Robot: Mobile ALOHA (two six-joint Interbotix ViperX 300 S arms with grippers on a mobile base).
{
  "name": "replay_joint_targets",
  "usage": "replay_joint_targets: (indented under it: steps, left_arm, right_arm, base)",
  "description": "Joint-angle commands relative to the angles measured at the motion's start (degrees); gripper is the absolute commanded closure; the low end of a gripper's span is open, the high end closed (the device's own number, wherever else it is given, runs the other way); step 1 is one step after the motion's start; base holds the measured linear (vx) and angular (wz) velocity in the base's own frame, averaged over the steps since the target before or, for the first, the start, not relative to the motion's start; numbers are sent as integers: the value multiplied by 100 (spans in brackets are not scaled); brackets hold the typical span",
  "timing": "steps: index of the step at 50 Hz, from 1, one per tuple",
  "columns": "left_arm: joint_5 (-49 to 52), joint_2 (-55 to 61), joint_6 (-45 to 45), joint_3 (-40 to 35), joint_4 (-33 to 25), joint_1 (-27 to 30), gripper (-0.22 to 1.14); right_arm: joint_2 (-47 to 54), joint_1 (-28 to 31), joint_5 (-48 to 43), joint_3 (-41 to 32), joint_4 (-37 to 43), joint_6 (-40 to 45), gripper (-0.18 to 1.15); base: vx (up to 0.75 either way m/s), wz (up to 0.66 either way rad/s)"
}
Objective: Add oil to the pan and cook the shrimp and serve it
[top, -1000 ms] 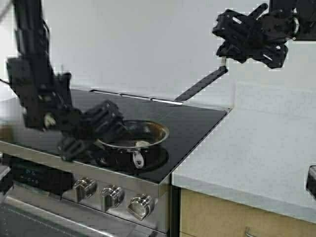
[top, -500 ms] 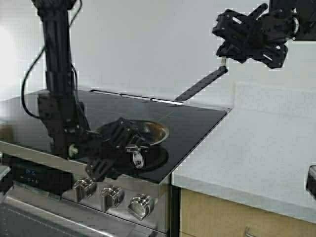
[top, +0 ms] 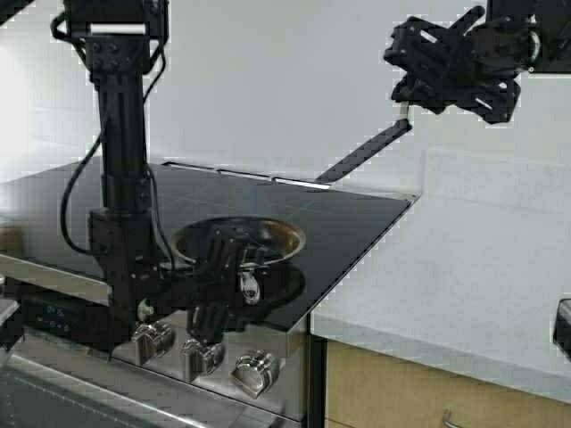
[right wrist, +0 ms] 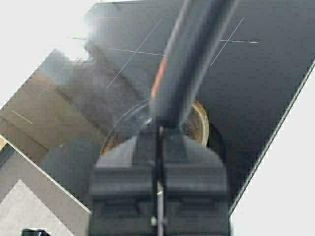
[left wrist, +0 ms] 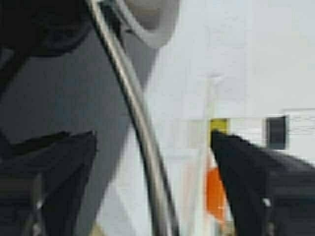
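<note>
The pan's far side (top: 260, 230) seems empty, while my left gripper covers its near side (top: 235, 257). I should expect the shrimp to be out of sight there.
The pan (top: 268, 234) sits near the front edge of the black cooktop (top: 348, 223). Its short steel handle (top: 248, 288) points toward me. My left gripper (top: 234, 285) is low at that handle. It is open, with one finger on each side. In the left wrist view a curved steel strip of the pan (left wrist: 140, 132) runs between the fingers (left wrist: 59, 162) without touching them. My right gripper (top: 451, 67) hangs high at the right, shut on a black spatula (top: 366, 152) that slants down to the left. From the right wrist, the spatula (right wrist: 192, 49) hangs over the pan (right wrist: 201, 125). The shrimp is hidden and the oil is out of view.
Stove knobs (top: 203, 352) line the front panel just below my left gripper. A pale counter (top: 473, 267) adjoins the cooktop on the right, with a white wall behind. An orange thing (left wrist: 215, 191) shows far off past the left fingers.
My left arm has swung right and stood more upright, bringing its gripper from the pan's left side round to the handle at the front. The right arm and spatula have not moved.
</note>
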Motion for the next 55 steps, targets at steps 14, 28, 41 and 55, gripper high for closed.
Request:
replay_joint_targets:
  steps: [14,28,41,55]
  left_arm:
    - [-237,-53,-387,-255,79,-18,78]
    - [-237,-211,-396,-9,123,-18,86]
    - [-237,-606,-387,598,149,-18,89]
    - [-237,-1002,-325,1283,308,-18,89]
  right_arm:
    - [-79,9,-26,-62,79,26,89]
    - [-18,9,-26,-79,114,18,89]
    - [272,9,-62,-176,316,-114,89]
    - [1028,123,-316,-668,624,-729,89]
  base:
    - [0,0]
    - [0,0]
    - [0,0]
    - [0,0]
